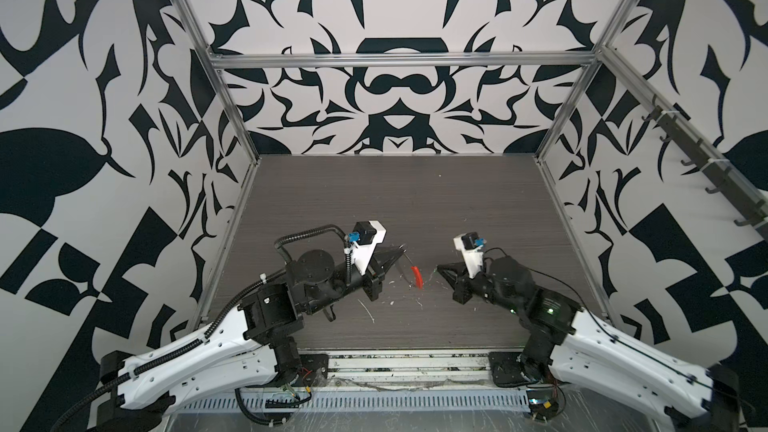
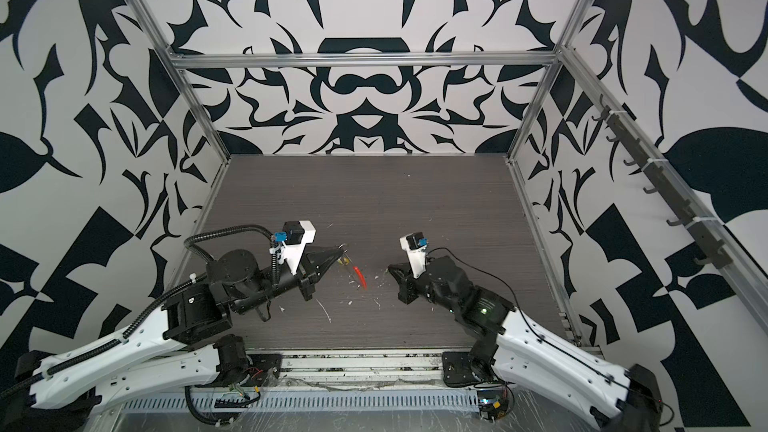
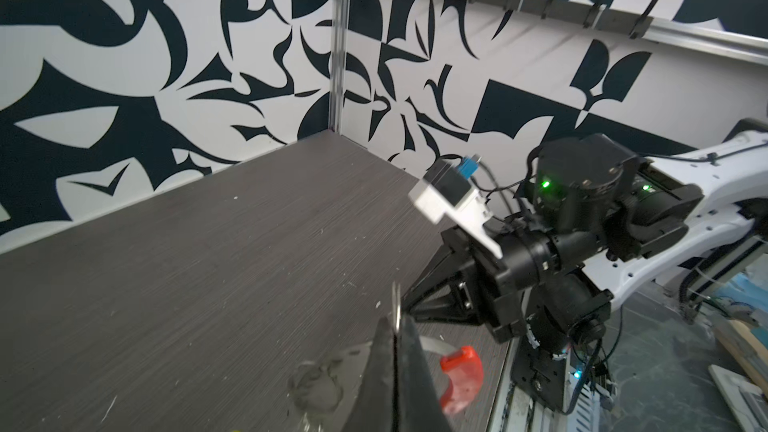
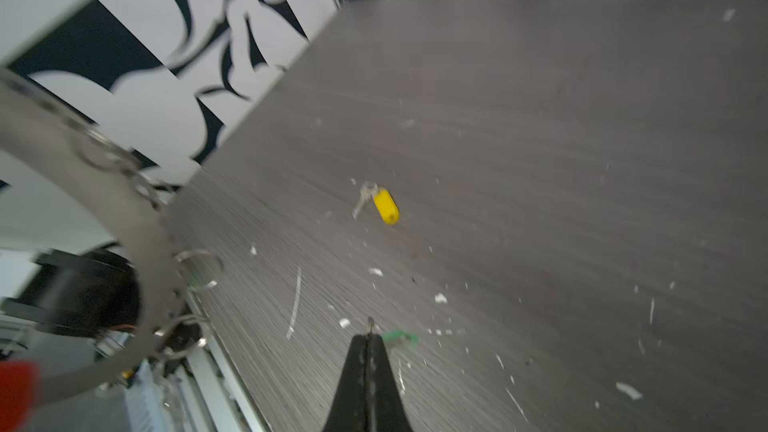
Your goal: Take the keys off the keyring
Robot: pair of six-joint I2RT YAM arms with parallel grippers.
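Observation:
The robot's right gripper is holding the green-tagged key (image 4: 400, 339) clear of the keyring, so it should keep lowering the key until the key reaches the open table (image 2: 379, 273), then let go.
My left gripper (image 1: 401, 248) is shut on the thin silver wire of the keyring (image 3: 397, 303), holding it above the table. The ring's red sleeve (image 1: 417, 276) hangs just to the gripper's right. In the right wrist view the keyring (image 4: 141, 243) looms blurred and close, with small split rings on it. The yellow-tagged key (image 4: 384, 205) lies on the table apart from the ring, under the left gripper (image 2: 343, 248) in a top view. My right gripper (image 4: 369, 333) is shut, with a bit of metal at its tip and the green tag (image 4: 399, 338) beside it.
White scraps (image 4: 294, 305) are scattered over the dark wood-grain table (image 1: 415, 201). Patterned walls and aluminium posts (image 1: 237, 118) close it in. A rail of dark hooks (image 1: 698, 151) runs along the right wall.

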